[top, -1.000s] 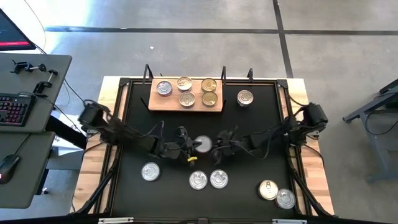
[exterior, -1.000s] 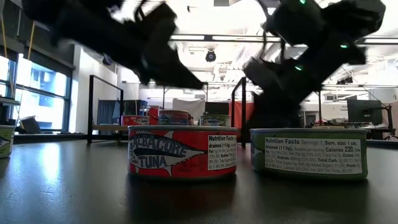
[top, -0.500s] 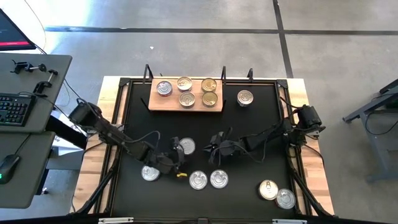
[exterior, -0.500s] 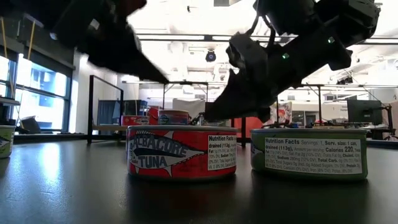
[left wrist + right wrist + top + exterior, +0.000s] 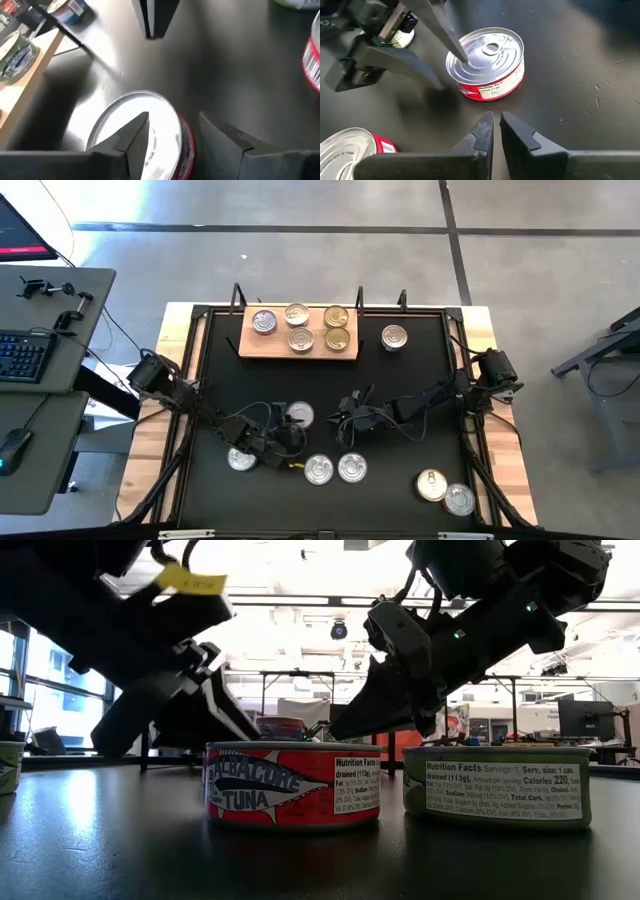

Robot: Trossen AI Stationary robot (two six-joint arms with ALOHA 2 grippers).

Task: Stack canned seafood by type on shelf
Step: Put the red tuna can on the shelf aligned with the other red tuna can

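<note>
The robot's left gripper has its slanting finger above the red-sided can [image 5: 301, 412], which stands flat, so the right gripper should hold the can tipped on edge [image 5: 311, 418] before the left gripper takes it.
A red-sided, silver-topped can [image 5: 486, 61] stands on the black table [image 5: 400, 390], seen mid-table in the high view [image 5: 298, 415]. My left gripper [image 5: 172, 117] is open at this can. One finger is over the lid and the other beside the can's wall. My right gripper [image 5: 496, 116] is shut and points at the can from its right, a short gap away. The wooden shelf [image 5: 250, 348] at the far edge holds several cans [image 5: 300, 338]. Its silver-topped cans are on the left and its gold-topped cans [image 5: 336, 315] on the right. My left gripper comes at the can slanting down from the table's near left. One fingertip [image 5: 462, 56] stands on or just above the lid [image 5: 475, 55] close to its rim. The other finger [image 5: 405, 65] stands outside the can's wall. I cannot tell whether either one touches.
One silver-topped can [image 5: 395, 337] stands on the table right of the shelf. Near the front edge stand further cans: one on the left [image 5: 240, 460], two side by side in the middle [image 5: 319, 469], and two in the right corner [image 5: 431, 485].
The red-sided can has slid toward the table's left, still between the two grippers. My left gripper has gone left and toward the near edge, sunk lower, rolled, and opened from shut. My right gripper has edged left and tipped, staying shut.
</note>
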